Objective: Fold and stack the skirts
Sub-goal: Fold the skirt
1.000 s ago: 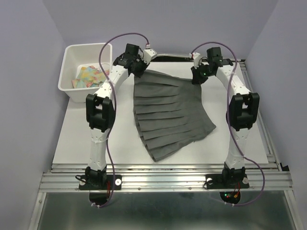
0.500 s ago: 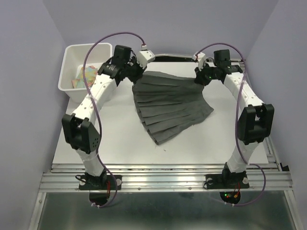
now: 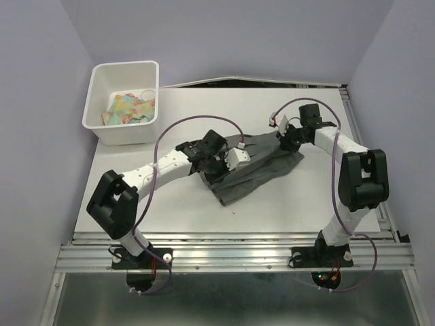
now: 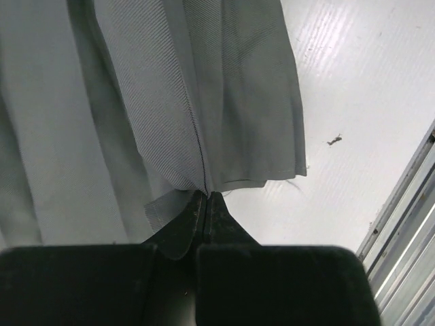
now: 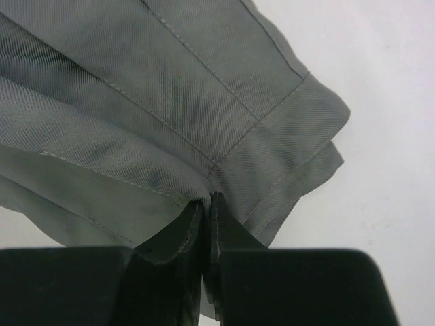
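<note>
Next, my left gripper lets go of the hem [image 3: 217, 190] and spreads it out toward the back before I fold, because the skirt slanting in bunched folds [image 3: 258, 166] leans toward my right gripper.
One dark charcoal-grey pleated skirt [image 3: 262, 170] lies folded over on itself in the middle of the white table [image 3: 170, 217]. My left gripper [image 3: 216, 168] is shut on a corner of the skirt at its left end; the left wrist view shows the fingertips [image 4: 205, 195] pinching the cloth [image 4: 170, 102] just above the table. My right gripper [image 3: 285, 141] is shut on the skirt's right end; the right wrist view shows the tips [image 5: 207, 200] clamped on a hemmed edge of the cloth [image 5: 170, 88]. No other skirt shows.
A white bin [image 3: 126, 64] with colourful cloth [image 3: 129, 109] inside stands at the back left. Metal rails [image 3: 231, 255] run along the table's near edge, and another rail [image 3: 360, 136] runs down the right side. Purple walls close in on both sides.
Both grippers have carried the skirt's far edge from the back of the table toward the near side. The spread fan is now doubled over into a narrower band.
</note>
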